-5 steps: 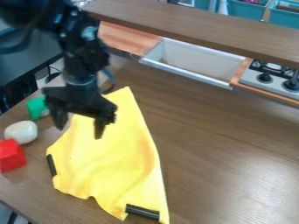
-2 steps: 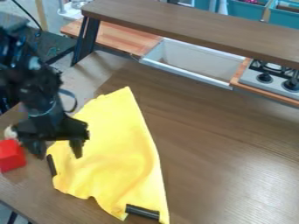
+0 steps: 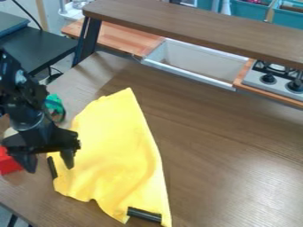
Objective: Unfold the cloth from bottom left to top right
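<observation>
My gripper will bring another hidden black strip into view when it pulls the cloth open, since black strips mark the yellow cloth's lower corners.
The black gripper hangs at the left, its fingers spread apart with nothing between them. Its right finger is over the left edge of the yellow cloth, its left finger in front of the red block. The cloth lies on the wooden table, pointed at the top and wider toward the bottom, with wavy creases in its lower half. One black strip shows at the cloth's left edge, another at its bottom right corner.
Left of the cloth are a red block, partly behind the gripper, and a green object behind the arm. At the back stand a raised wooden shelf, a sink and a stove.
The arm has moved left and down, from over the cloth's upper left to its left edge. The cloth has not visibly moved.
</observation>
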Robot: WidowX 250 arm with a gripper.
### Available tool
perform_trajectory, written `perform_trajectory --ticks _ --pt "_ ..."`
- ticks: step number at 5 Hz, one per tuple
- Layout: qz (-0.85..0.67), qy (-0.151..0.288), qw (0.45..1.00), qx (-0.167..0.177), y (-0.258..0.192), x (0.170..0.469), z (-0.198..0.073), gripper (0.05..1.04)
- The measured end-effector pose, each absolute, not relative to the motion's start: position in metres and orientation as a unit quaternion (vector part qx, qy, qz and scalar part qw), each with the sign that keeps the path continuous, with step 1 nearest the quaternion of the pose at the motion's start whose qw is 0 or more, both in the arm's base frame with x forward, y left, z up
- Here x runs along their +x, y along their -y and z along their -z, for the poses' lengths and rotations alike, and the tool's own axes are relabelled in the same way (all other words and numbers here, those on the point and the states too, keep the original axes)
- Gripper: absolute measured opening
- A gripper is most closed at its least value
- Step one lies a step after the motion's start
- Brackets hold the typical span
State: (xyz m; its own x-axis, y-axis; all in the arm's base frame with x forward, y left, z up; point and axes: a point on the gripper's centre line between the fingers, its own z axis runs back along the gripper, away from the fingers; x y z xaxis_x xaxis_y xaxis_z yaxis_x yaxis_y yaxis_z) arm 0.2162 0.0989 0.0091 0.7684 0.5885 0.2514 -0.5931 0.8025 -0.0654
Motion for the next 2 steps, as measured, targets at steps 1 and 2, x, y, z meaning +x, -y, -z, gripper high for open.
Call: perform_trajectory --ticks 1,2 --pt "-0.327 0.128 0.936 0.017 -0.1052 0.2126 0.0036 1.001" --pt "-0.34 0.133 0.931 0.017 -0.1118 0.2122 0.0083 1.001"
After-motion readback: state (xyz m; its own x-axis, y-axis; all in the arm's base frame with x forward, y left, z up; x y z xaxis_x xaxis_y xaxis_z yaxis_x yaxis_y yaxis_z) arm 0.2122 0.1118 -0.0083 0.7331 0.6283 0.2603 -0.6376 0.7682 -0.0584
